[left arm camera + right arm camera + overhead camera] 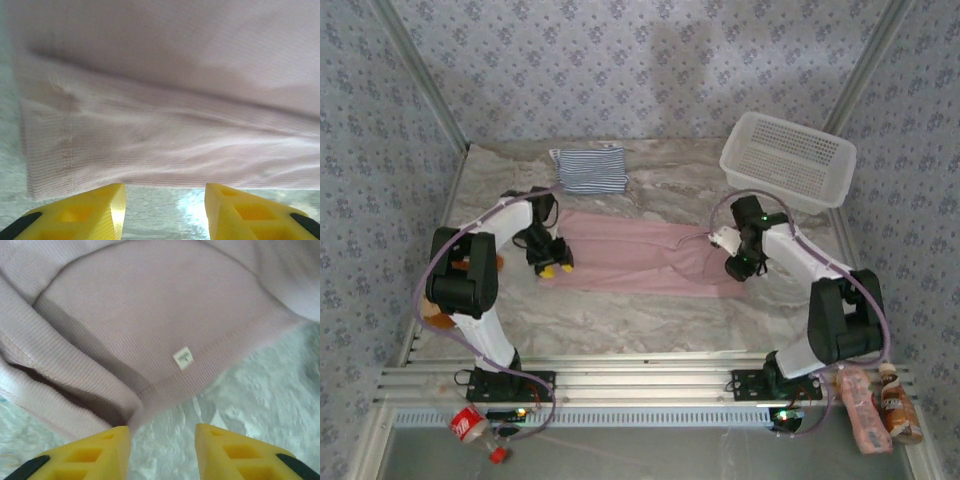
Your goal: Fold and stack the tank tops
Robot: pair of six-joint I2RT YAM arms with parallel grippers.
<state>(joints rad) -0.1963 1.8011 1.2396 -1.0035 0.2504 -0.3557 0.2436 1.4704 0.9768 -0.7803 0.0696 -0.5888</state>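
Observation:
The pink tank top (638, 258) is lying crosswise between my grippers, so next my left gripper grabs the hem's far corner (564, 214) and swings the tank top's hem toward me before folding.
The dusty pink tank top (630, 262) lies flat as a long band across the middle of the table. The striped tank top (592, 170) sits folded at the back, left of centre. My left gripper (558, 268) is at the pink top's left end. Its yellow jaws (165, 187) stand open over bare table, just short of the pink hem (165, 125). My right gripper (738, 270) is at the right end. It is open (162, 429) with only table between the jaws, next to the pink cloth (150, 315) with its small white label (183, 358).
A white lattice basket (788, 160) stands at the back right corner. Bottles and a snack pack (880, 405) lie beside the right base, and a red-labelled bottle (468, 424) lies by the left base. Walls close in the table on three sides.

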